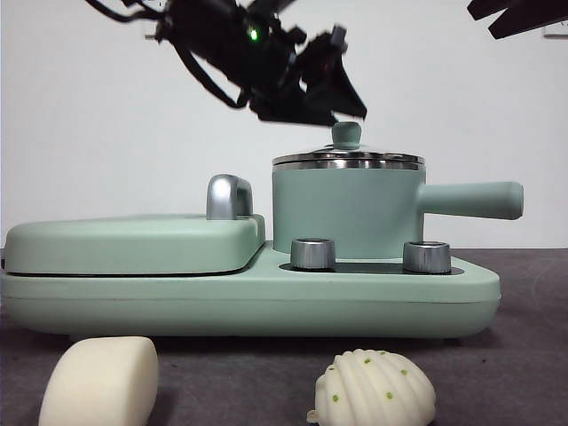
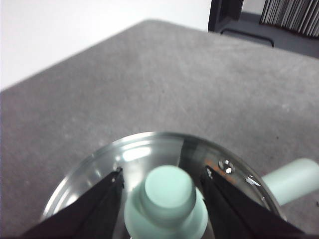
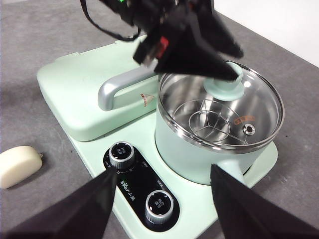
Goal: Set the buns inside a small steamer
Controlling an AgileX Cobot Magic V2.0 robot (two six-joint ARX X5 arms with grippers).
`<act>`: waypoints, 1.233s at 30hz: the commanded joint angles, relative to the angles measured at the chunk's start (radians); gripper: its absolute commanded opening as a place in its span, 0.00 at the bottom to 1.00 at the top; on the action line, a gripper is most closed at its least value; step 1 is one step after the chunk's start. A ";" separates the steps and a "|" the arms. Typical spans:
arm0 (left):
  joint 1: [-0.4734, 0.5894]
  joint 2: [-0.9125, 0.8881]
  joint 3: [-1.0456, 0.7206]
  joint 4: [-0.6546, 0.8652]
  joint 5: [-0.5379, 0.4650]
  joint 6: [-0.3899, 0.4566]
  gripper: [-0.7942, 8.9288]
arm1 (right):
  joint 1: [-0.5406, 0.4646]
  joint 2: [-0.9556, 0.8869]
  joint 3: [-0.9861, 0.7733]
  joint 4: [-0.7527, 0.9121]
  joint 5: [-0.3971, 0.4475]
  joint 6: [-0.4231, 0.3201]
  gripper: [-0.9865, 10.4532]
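My gripper is going to lift the green knob. The glass lid will then come up alone, because a plain seam separates it from the small steamer.
The small steamer stands on the right of the mint-green cooker base, its glass lid on. My left gripper is open just above the lid, one jaw on each side of the green knob with gaps to it. It also shows in the front view and the right wrist view. The smooth bun lies on the table at the front left and shows in the right wrist view. The ridged bun lies at the front right. My right gripper is open and empty, high above the cooker's front.
The flat lidded griddle section with a steel handle fills the cooker's left half. Two steel dials sit in front of the steamer. The steamer's long handle sticks out to the right. A wire rack lies inside the steamer.
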 commanded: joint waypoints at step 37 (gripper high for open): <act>-0.010 0.044 0.028 0.000 -0.001 0.051 0.09 | 0.005 0.006 0.016 0.006 0.029 0.017 0.35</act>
